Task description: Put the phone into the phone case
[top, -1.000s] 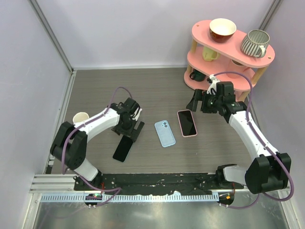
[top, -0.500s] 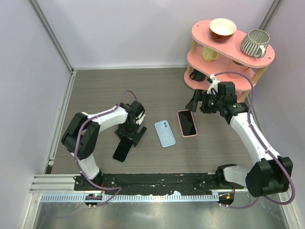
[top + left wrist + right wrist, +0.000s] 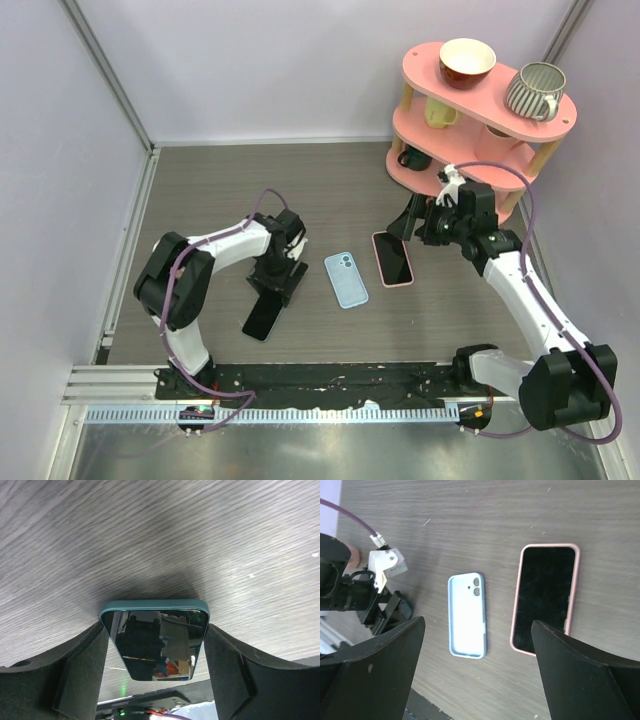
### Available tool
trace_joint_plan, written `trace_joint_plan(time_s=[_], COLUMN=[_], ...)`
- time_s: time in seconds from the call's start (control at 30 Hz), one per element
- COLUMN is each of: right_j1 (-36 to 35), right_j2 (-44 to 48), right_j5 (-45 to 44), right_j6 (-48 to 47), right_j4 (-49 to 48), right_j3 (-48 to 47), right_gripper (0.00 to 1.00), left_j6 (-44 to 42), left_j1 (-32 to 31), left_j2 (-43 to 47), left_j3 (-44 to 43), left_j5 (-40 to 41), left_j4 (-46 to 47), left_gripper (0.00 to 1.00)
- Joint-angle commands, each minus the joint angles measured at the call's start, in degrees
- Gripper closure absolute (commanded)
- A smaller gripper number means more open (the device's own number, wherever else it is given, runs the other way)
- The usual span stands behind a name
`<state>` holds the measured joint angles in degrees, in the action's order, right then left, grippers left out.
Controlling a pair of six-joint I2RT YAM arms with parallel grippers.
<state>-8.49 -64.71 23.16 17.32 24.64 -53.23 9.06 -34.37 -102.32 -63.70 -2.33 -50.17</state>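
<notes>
My left gripper's fingers cover the phone's long edges [image 3: 116, 651], where the phone case's sides must go. Next, my right gripper grabs the phone [image 3: 274, 321] by one long edge.
A dark phone [image 3: 263, 318] with a teal rim lies screen up on the wood table, near the left front. My left gripper [image 3: 276, 284] stands over its far end. In the left wrist view both fingers press the long edges of the phone [image 3: 155, 645], so the left gripper [image 3: 155, 629] is shut on it. The light blue phone case [image 3: 346, 279] lies hollow side up at mid table, empty. My right gripper [image 3: 411, 224] hovers open above the table right of it. In the right wrist view the phone case [image 3: 466, 615] shows below the wide jaws of the right gripper [image 3: 479, 625].
A second phone in a pink case [image 3: 392, 258] lies just right of the blue case, also seen as the pink-cased phone [image 3: 545, 597]. A pink three-tier shelf [image 3: 430, 75] with a bowl [image 3: 467, 62] and a striped mug [image 3: 533, 90] stands back right. Walls close both sides.
My left gripper slid right and lower along the dark phone and its jaws narrowed onto the edges; the phone shifted slightly right. The right arm stayed almost still.
</notes>
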Motion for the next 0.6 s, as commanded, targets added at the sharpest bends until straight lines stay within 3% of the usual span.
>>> trace_joint_plan(time_s=[0.0,0.1,0.27,0.43,0.57], right_j1=[-2.1,-9.0,-28.6,-37.9,-43.8], right_j2=[3.0,3.5,-0.8,-4.9,-10.6], right_j5=[5.0,3.0,-7.6,-14.1,-18.0], right_j6=[10.3,15.7,19.0,28.4,31.9], right_j4=[-12.2,-20.0,-26.2,-41.6,-45.8], right_j3=[7.8,12.4,16.0,23.1,23.0], right_gripper=[0.09,0.11,0.15,0.2,0.21], left_j6=[4.1,6.6,9.9,14.0,14.7], left_j1=[0.0,0.6,2.1,4.4,5.0], left_j2=[-0.2,-1.1,-2.5,-2.0,-2.1], left_j3=[-2.8,-2.9,-3.2,-1.0,-0.1], left_j5=[-8.5,-13.5,-17.4,-23.1,-24.6], left_j4=[3.1,5.8,9.3,14.4,15.7], left_gripper=[0.34,0.41,0.45,0.5,0.51])
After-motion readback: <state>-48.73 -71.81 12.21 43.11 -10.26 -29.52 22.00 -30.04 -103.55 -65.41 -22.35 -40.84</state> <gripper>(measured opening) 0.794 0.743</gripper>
